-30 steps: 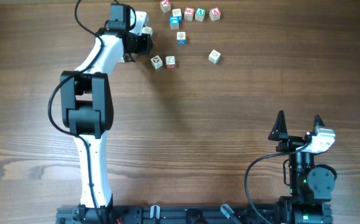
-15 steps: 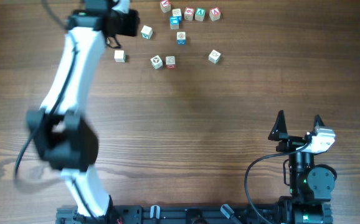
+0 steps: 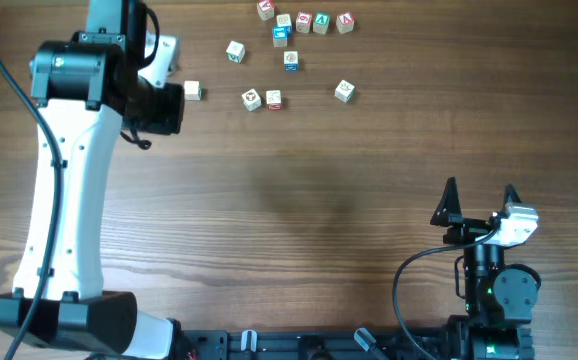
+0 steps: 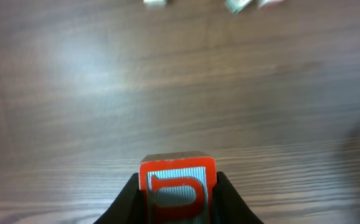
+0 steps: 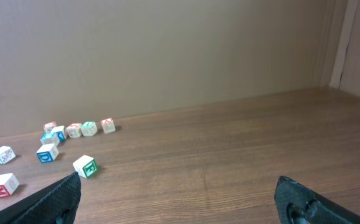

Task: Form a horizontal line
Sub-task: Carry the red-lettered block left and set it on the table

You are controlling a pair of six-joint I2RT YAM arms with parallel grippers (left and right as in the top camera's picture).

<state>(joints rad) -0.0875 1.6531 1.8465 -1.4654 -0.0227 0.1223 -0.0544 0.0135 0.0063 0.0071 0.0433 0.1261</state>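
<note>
The wood nearer me (image 3: 115,187) than the loose cubes is free for the red-framed cube (image 4: 177,186), so my left gripper should go on lowering that cube until it rests there.
My left gripper (image 3: 167,107) is at the left of the table, shut on a pale wooden cube with a red-framed, red-lettered face (image 4: 178,186), held above bare wood. The short row of cubes with mostly red marks (image 3: 314,21) lies at the far edge, well to the right of this gripper; it also shows small in the right wrist view (image 5: 90,128). My right gripper (image 3: 479,195) is open and empty near the front right, its fingertips wide apart (image 5: 177,199).
Loose cubes lie below the row: two blue ones (image 3: 280,37) (image 3: 291,61), a green-marked one (image 3: 344,91), a pair (image 3: 252,100) (image 3: 274,99), and single cubes (image 3: 235,51) (image 3: 193,91) close to the left gripper. The left arm's white links (image 3: 64,200) span the left side.
The left arm has swung from the far cubes to the left and toward the front. Two loose cubes near it are now uncovered. The right arm has not moved.
</note>
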